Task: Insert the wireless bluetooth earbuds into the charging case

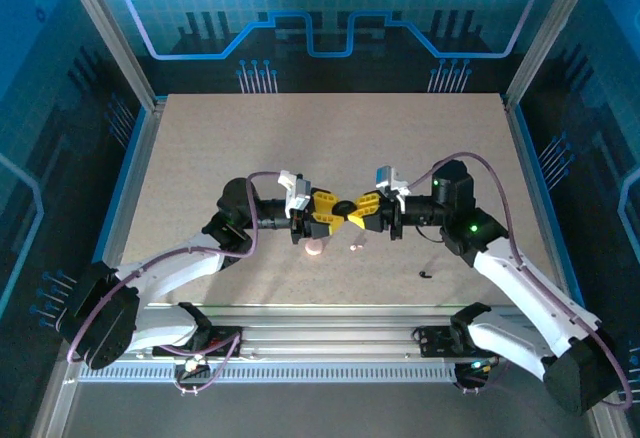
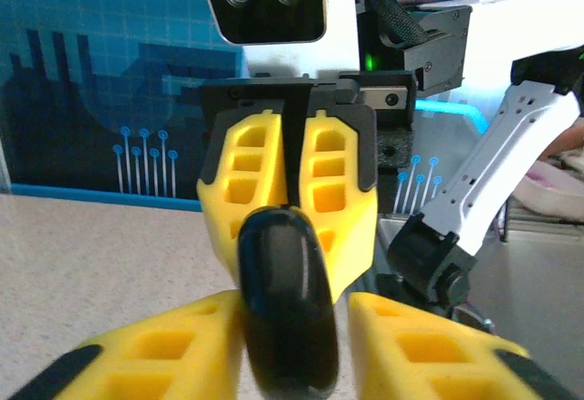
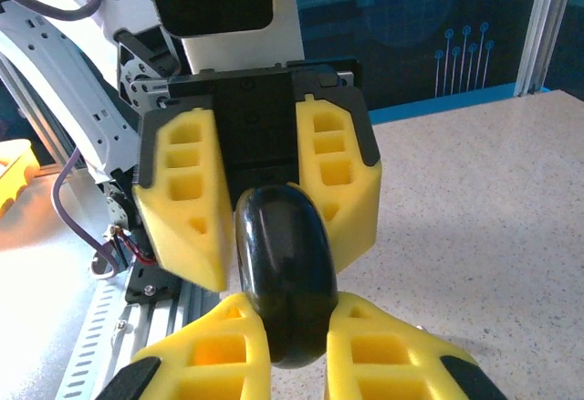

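Note:
I should hold the case with my left gripper while my right gripper, which pinches the charging case shut, opens and regrips to open the case's lid.
A glossy black round charging case hangs above the table's middle, between the two grippers, which meet tip to tip. My right gripper is shut on the case, a yellow finger pressing each side. From the opposite side, my left gripper straddles the case. Its left finger touches the case and a narrow gap shows at its right finger. On the table below lie a tiny whitish earbud and, further right, a small curved black earbud.
A pinkish round piece lies on the table just under the left gripper. The speckled tabletop stretches bare behind the arms. A metal rail runs along the near edge, and frame posts stand at the corners.

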{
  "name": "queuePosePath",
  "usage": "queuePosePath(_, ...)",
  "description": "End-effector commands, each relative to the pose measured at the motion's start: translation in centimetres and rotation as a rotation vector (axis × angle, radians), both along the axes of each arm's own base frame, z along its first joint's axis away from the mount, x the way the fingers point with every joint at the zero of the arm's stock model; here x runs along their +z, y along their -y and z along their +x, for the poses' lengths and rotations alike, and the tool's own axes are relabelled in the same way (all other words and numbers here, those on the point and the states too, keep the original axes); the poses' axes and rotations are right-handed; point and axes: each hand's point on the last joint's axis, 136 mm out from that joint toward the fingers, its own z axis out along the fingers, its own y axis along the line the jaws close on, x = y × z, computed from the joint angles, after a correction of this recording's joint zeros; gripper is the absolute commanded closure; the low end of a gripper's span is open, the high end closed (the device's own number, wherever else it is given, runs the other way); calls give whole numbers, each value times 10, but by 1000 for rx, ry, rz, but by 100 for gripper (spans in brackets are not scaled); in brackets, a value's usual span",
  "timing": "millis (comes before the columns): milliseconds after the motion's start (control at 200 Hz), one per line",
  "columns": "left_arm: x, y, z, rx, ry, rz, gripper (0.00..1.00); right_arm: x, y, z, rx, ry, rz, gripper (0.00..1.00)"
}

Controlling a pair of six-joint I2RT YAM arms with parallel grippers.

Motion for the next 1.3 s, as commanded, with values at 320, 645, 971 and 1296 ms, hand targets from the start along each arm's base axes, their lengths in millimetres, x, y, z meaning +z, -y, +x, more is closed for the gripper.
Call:
queuePosePath(320,4,1,-8,-28,31,2,65,11,0,2,-25,23,61,91)
queuePosePath(645,7,2,-9,-35,38,-5,73,9,0,1,-22,16,63,90)
queuePosePath(971,2,2,-9,-36,41,41,91,11,10,-4,-42,56,-13,70)
queuePosePath(1296,-18,-1,-13,-22,110,219,92,18,20,-22,97,96,-251,51)
